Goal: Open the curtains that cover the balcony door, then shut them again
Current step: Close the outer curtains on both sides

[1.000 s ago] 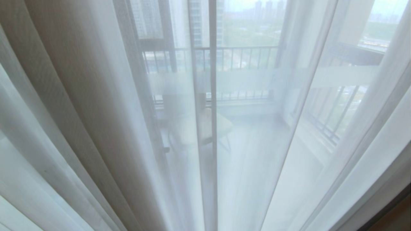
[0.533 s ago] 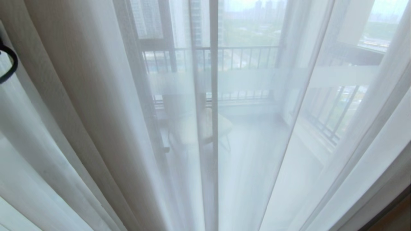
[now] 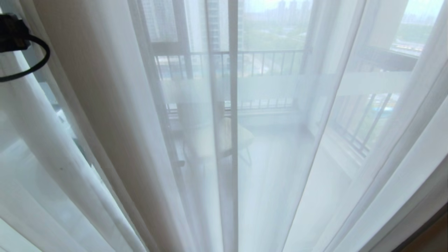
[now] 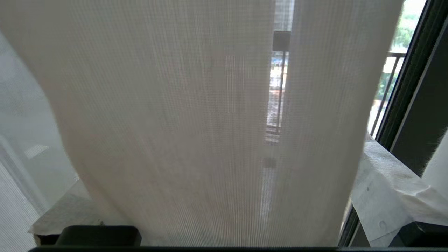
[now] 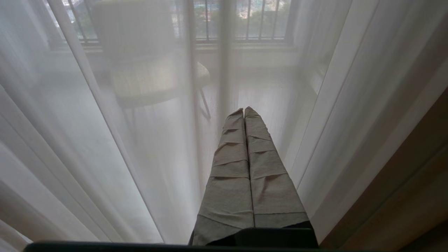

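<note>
The beige drape [image 3: 100,105] hangs thin and slack [image 4: 226,159] between my fingers. It will gather into folds and puff out when I pull it across.
The curtains hang shut in front of me. A sheer white layer [image 3: 280,147] spans the head view, and a fold of it looks beige at the left. Behind the sheer shows the balcony door [image 3: 269,87] with its frosted band. A black part of my left arm [image 3: 12,33] with a cable is at the top left of the head view. My left gripper [image 4: 224,199] is open, its taped fingers [image 4: 385,182] wide apart with the beige-looking fold of the sheer [image 4: 175,105] hanging between them. My right gripper [image 5: 244,111] is shut and empty, pointing low at the sheer [image 5: 105,140].
A chair [image 3: 217,140] and a bar railing [image 3: 266,61] stand on the balcony behind the sheer. A black frame [image 4: 409,91] runs beside the left gripper. A brown strip [image 3: 430,234] shows at the lower right, past the curtain's edge.
My left arm has risen into the head view at the top left. The folds at the left have shifted and the sheer there has spread. The right arm has not moved.
</note>
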`<state>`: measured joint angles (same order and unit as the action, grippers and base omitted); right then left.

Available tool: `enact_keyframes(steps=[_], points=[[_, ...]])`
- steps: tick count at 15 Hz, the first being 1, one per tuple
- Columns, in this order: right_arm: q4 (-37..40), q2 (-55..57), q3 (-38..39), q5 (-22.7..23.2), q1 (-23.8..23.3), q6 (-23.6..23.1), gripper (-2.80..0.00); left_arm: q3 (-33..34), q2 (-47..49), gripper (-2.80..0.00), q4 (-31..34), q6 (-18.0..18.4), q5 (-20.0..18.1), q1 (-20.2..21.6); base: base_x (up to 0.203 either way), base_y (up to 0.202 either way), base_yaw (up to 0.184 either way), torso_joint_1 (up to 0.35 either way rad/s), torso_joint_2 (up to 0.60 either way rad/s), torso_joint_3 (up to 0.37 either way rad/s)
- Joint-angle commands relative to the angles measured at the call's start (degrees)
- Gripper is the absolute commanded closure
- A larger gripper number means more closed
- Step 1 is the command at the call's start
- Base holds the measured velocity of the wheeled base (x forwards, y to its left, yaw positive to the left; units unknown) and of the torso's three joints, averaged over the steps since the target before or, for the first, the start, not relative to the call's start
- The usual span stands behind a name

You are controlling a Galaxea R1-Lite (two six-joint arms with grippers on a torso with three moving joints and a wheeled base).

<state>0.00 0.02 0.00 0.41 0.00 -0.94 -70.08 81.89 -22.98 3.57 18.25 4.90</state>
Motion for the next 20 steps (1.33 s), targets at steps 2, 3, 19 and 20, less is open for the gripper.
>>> enact_keyframes(steps=[2, 3, 19, 20], points=[[0.0, 0.0, 0.0, 0.0, 0.0, 0.0, 0.0, -0.5, 1.6, -2.8, -0.1, -0.1, 0.1, 0.8, 0.0, 0.0, 0.0, 0.0, 0.0, 0.0], [0.0, 0.0, 0.0, 0.0, 0.0, 0.0, 0.0, -0.4, 1.6, -2.8, -0.1, -0.2, 0.1, 0.9, 0.0, 0.0, 0.0, 0.0, 0.0, 0.0], [0.0, 0.0, 0.0, 0.0, 0.0, 0.0, 0.0, 2.6, -7.6, 0.0, 0.3, -0.2, -0.1, 0.5, 0.0, 0.0, 0.0, 0.0, 0.0, 0.0], [0.0, 0.0, 0.0, 0.0, 0.0, 0.0, 0.0, 2.6, -9.0, 0.0, 0.4, -0.2, -0.1, 0.5, 0.0, 0.0, 0.0, 0.0, 0.0, 0.0]])
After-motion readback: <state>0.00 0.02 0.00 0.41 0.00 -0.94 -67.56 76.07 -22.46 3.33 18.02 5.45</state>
